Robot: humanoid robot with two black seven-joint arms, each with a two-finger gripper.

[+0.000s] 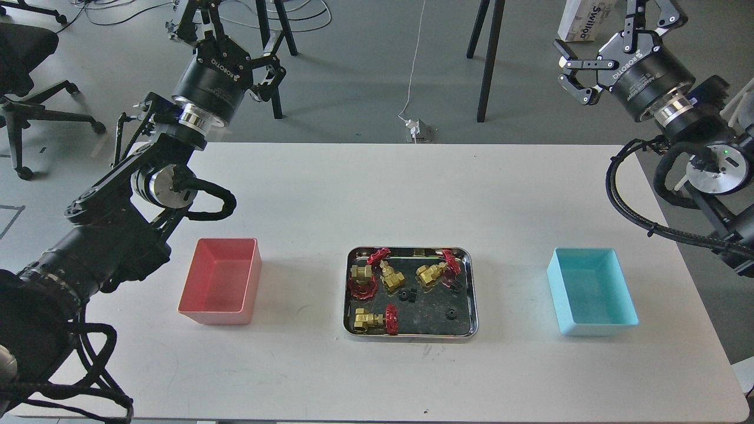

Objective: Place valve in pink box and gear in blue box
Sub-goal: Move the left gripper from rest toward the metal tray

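Observation:
The red handwheel lies flat with a dark gap (380, 288) between it and the neighbouring valve, so I expect its brass valve (361, 275) to come away alone when I lift it.
Several brass valves with red handwheels, one of them (371, 320) at the front left, lie in a shiny steel tray (412, 336) at the table's middle. Three tiny black gears, one of them (450, 314) near the tray's right side, lie among them. The pink box (221, 281) stands empty left of the tray. The blue box (592, 291) stands empty right of it. My left gripper (232, 32) is open and empty, raised beyond the table's far left edge. My right gripper (612, 32) is open and empty, raised beyond the far right corner.
The white table (377, 194) carries only the tray and two boxes. Beyond its far edge are black stand legs (489, 59), a white plug and cable on the floor (417, 129), an office chair (29, 53) and a white carton (580, 20).

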